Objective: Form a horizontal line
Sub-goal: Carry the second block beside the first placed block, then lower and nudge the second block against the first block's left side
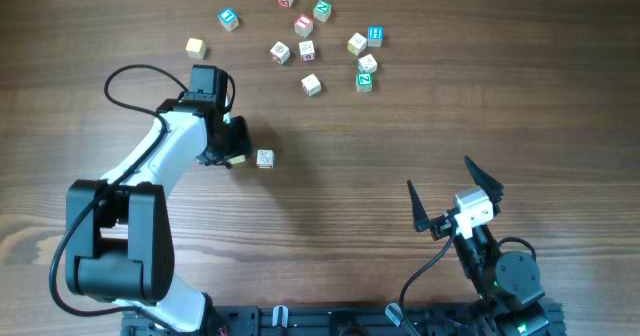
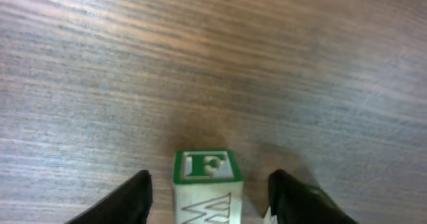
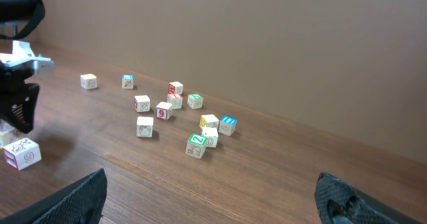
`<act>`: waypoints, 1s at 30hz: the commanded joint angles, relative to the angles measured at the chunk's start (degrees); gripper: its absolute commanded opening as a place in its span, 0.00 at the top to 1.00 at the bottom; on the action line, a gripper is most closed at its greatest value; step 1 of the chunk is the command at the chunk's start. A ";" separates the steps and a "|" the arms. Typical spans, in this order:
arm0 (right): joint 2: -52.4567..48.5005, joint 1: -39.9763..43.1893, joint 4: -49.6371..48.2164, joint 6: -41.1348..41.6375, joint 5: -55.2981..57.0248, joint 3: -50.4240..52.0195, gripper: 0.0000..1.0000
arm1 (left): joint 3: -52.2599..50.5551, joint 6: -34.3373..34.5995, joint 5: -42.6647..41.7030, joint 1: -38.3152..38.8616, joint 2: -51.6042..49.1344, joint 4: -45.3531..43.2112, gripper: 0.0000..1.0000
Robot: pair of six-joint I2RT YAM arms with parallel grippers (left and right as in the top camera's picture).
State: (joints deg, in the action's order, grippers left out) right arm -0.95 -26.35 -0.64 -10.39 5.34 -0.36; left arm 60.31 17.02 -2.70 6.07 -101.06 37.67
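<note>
The left gripper's finger is standing in the gap [image 1: 251, 160] beside the cream cube, so the robot should move that gripper outward, close it, and push the green-faced cube [image 2: 208, 187] up against the cream cube.
My left gripper [image 1: 230, 151] [image 2: 210, 201] is open and low over the table. Its fingers stand on either side of a green-faced letter cube [image 2: 207, 177], with a gap on each side. The cube rests on the wood and is mostly hidden under the gripper in the overhead view. A cream cube with red markings [image 1: 265, 158] [image 3: 21, 153] lies just right of it, a small gap apart. No longer row of cubes shows. My right gripper [image 1: 455, 201] [image 3: 213, 204] is open and empty at the near right.
Several loose letter cubes lie scattered at the far middle of the table, among them a green-topped one [image 1: 365, 81] [image 3: 195, 145], a blue one [image 1: 376, 36], a cream one [image 1: 311, 84] and a tan one [image 1: 195, 47] at the far left.
</note>
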 commanded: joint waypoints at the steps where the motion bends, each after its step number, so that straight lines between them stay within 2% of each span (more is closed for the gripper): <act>1: 0.31 -0.02 -0.17 -0.13 -0.26 0.04 0.00 | -0.33 -0.22 1.33 0.31 -0.20 -2.36 0.37; 5: 0.31 -0.02 -0.17 -0.13 -0.26 0.04 0.00 | -0.33 1.42 3.61 0.31 -0.20 -5.86 0.36; 6: 0.31 -0.02 -0.17 -0.15 -0.26 0.04 0.00 | -0.33 1.70 3.67 0.31 -0.20 -6.08 0.44; 8: 0.31 -0.02 -0.17 -0.13 -0.26 0.04 0.00 | -0.33 1.70 3.89 0.31 -0.20 -6.12 0.74; 9: 0.31 -0.02 -0.17 -0.13 -0.26 0.04 0.00 | -0.33 1.70 3.89 0.31 -0.20 -6.12 0.85; 11: 0.31 -0.02 -0.17 -0.13 -0.26 0.04 0.00 | -0.33 1.70 3.87 0.31 -0.20 -6.12 0.96; 21: 0.31 -0.02 -0.17 -0.13 -0.26 0.04 0.00 | -0.33 1.40 -3.93 0.33 -0.20 -2.80 0.96; 26: 0.31 -0.02 -0.17 -0.13 -0.26 0.04 0.01 | -0.33 1.42 -3.91 0.33 -0.20 -0.15 0.96; 30: 0.31 -0.02 -0.17 -0.13 -0.26 0.04 0.00 | -0.33 1.51 -1.79 -0.04 -0.20 -4.90 0.96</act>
State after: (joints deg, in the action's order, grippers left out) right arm -0.95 -26.35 -0.64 -10.39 5.34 -0.36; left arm 60.20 18.59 -5.89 6.07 -101.06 36.03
